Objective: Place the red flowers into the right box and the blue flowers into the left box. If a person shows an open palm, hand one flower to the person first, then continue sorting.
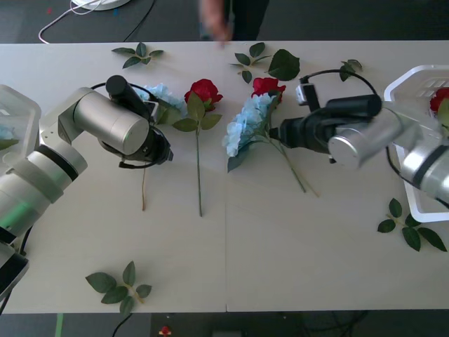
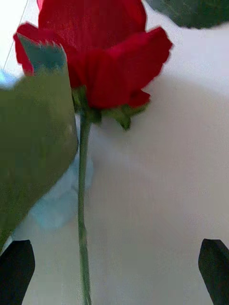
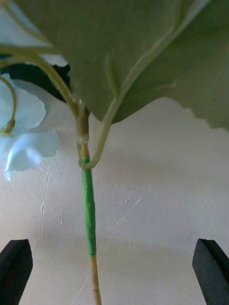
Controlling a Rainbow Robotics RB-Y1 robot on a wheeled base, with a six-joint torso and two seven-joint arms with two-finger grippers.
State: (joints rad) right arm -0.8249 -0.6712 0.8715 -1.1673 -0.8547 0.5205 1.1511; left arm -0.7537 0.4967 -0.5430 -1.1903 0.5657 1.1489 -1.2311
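My gripper will get the red flower free when it lifts it and will leave the blue flower behind, because the green stem passes over the blue petals.
My left gripper hangs low over a blue flower near the left box. In the left wrist view its fingers stand open astride the green stem, under a big leaf. My right gripper reaches towards a red flower lying beside a second blue flower. In the right wrist view it is open, with the bloom ahead and its stem nearer one finger. Another red flower lies mid-table. The right box holds a red bloom.
Loose leaf sprigs lie at the far edge, at the front left and by the right box. A person stands beyond the far edge, with a blurred hand. A cable loops near the right wrist.
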